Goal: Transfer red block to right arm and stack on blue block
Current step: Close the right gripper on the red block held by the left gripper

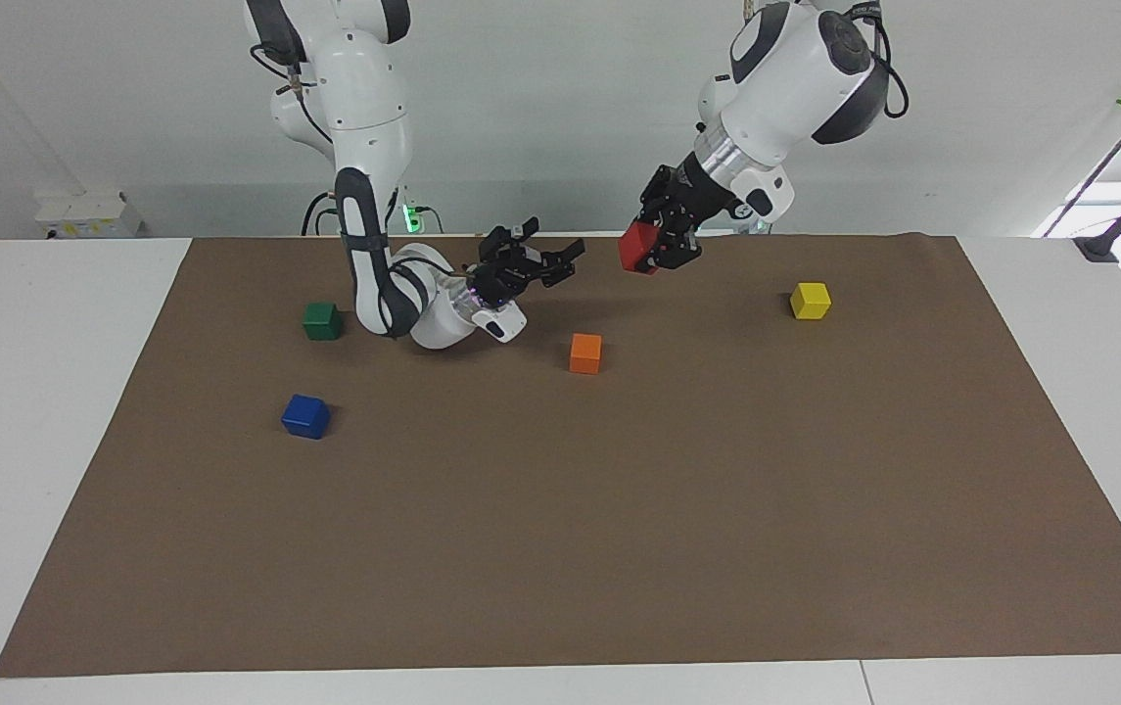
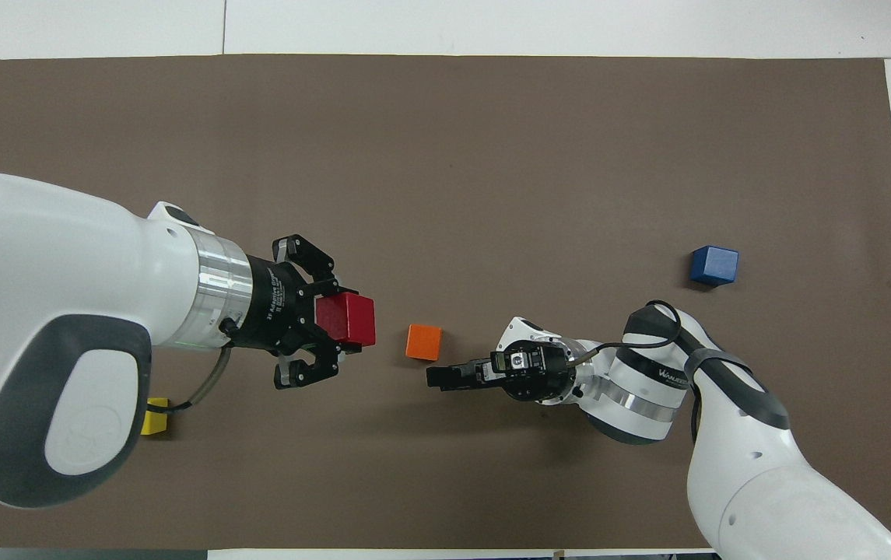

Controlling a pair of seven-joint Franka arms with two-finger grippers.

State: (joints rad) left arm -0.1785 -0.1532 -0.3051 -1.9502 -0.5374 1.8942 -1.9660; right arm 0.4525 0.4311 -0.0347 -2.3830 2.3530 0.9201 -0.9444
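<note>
The robot's right gripper, with its open fingers crosswise to the left gripper's fingers, should keep moving toward the red block (image 2: 346, 317) until those open fingers straddle the block's loose end (image 2: 367, 320).
The red block (image 1: 632, 247) is up in the air, and my left gripper (image 1: 650, 251) is shut on it, over the mat between the orange and yellow cubes. In the overhead view the red block (image 2: 348, 317) sticks out from the left gripper (image 2: 342, 333) toward the right arm. My right gripper (image 1: 552, 245) is open and empty. It points sideways at the red block with a gap between them. From above, the right gripper (image 2: 436, 376) shows edge-on beside the orange cube. The blue block (image 1: 305, 416) (image 2: 713, 264) lies on the mat toward the right arm's end.
An orange cube (image 1: 585, 352) (image 2: 423, 342) lies mid-mat, below the gap between the two grippers. A green cube (image 1: 322, 320) sits beside the right arm's forearm, nearer to the robots than the blue block. A yellow cube (image 1: 810, 300) (image 2: 156, 414) lies toward the left arm's end.
</note>
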